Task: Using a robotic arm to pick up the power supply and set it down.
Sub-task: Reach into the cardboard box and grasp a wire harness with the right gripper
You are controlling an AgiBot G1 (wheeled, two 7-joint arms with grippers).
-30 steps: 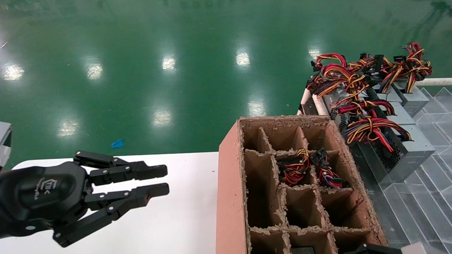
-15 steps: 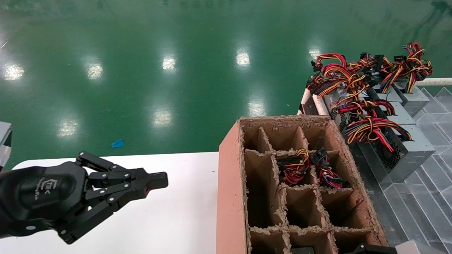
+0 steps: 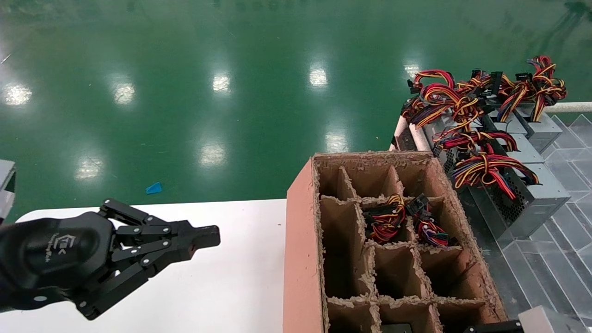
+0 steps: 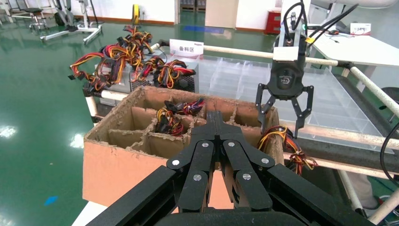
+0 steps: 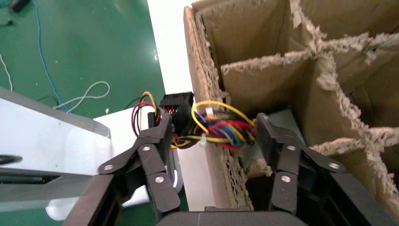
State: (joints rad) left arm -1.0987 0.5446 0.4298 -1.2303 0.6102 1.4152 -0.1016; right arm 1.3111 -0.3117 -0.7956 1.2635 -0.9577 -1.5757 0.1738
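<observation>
The power supply should come up hanging below when the robot lifts the wire bundle point(image 5: 223, 126), because its grey body point(image 5: 287, 123) sits in the compartment under the wires.
My right gripper point(image 5: 212, 123) is open at the near corner of the brown cardboard divider box point(image 3: 303, 240). Its fingers point(image 5: 160, 141) straddle the box wall and a wire bundle point(image 5: 221, 132) that spills over it from a power supply, whose grey body point(image 5: 283, 117) shows in the middle compartment of the near row. In the left wrist view the right gripper point(image 4: 281, 128) hangs open above those wires point(image 4: 282, 141). Only its silver wrist block point(image 3: 541, 321) and a black part of the gripper show in the head view. My left gripper point(image 3: 209, 236) point(image 4: 214, 117) is shut and empty above the white table point(image 3: 222, 286).
More wire bundles point(image 3: 386, 222) lie in the box's middle compartments. Several grey power supplies point(image 3: 532, 203) with coloured wires sit on the clear-topped rack point(image 3: 555, 268) to the right. A white rail point(image 3: 571, 107) borders the rack. Green floor lies beyond.
The left gripper's fingers have closed from open to shut. The right arm's wrist block has shifted slightly at the bottom edge of the head view.
</observation>
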